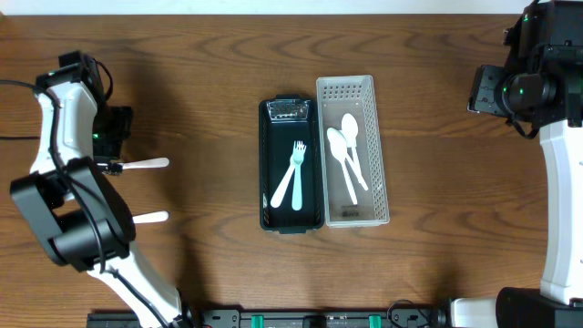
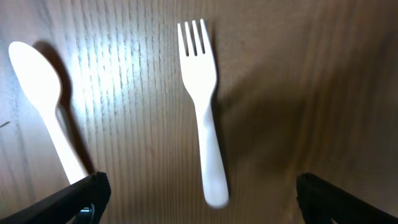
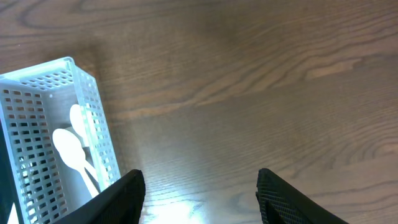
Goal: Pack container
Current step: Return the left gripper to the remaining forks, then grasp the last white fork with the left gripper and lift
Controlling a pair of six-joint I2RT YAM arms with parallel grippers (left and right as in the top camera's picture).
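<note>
The loose white fork (image 2: 209, 140) points straight through the opening between my left gripper's fingers, clear of the spoon, so the gripper should keep going down until its fingers straddle the fork's neck (image 2: 202, 104).
A black container (image 1: 269, 164) stands mid-table and holds one light-blue fork and one white utensil (image 1: 291, 173). Beside it on the right, a white perforated basket (image 1: 381, 150) holds several white spoons (image 1: 346, 146); it also shows in the right wrist view (image 3: 31, 118). A loose white fork (image 2: 205, 106) and a white spoon (image 2: 43, 99) lie on the wood at the left. Overhead shows only their handles, fork (image 1: 146, 164) and spoon (image 1: 150, 217). My left gripper (image 2: 199, 205) is open above the fork's neck, near its head (image 1: 114, 150). My right gripper (image 3: 199, 199) is open and empty at far right (image 1: 483, 91).
The brown wooden table (image 1: 209, 73) carries all of this. My left arm (image 1: 64, 210) covers the heads of the two loose utensils in the overhead view. My right arm (image 1: 565, 182) runs along the right edge.
</note>
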